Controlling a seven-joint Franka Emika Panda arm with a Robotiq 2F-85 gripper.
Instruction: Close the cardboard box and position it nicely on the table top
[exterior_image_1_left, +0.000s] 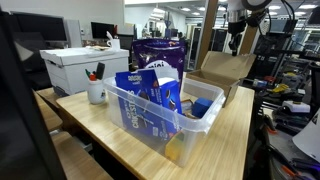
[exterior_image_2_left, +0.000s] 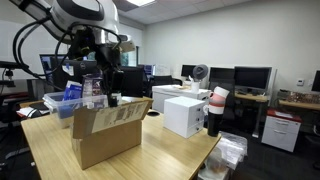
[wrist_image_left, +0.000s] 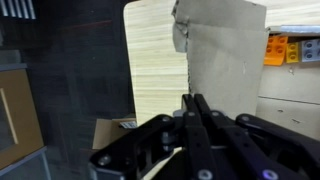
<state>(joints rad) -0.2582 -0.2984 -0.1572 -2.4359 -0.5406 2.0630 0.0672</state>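
Observation:
My gripper holds the top edge of the standing flap (exterior_image_2_left: 96, 118), and next my fingers will open and the flap will fall outward, so it's too early to call the box shut.
The plain brown cardboard box (exterior_image_1_left: 222, 78) (exterior_image_2_left: 108, 135) sits near a corner of the pale wooden table top (exterior_image_1_left: 232, 140) (exterior_image_2_left: 50, 140), with one flap standing up. My gripper (exterior_image_1_left: 236, 44) (exterior_image_2_left: 106, 88) is above the box, holding the top edge of that flap. In the wrist view the gripper (wrist_image_left: 195, 100) has its black fingers pressed together with the edge of the flap between them. A brown flap (wrist_image_left: 225, 60) and the table top (wrist_image_left: 158, 70) lie beyond the fingertips.
A clear plastic bin (exterior_image_1_left: 160, 108) (exterior_image_2_left: 68, 103) of snack packs stands next to the box. A white lidded file box (exterior_image_1_left: 80, 65) (exterior_image_2_left: 185, 112), a mug with pens (exterior_image_1_left: 97, 92) and a stack of cups (exterior_image_2_left: 217, 100) are also on the table. Office desks surround it.

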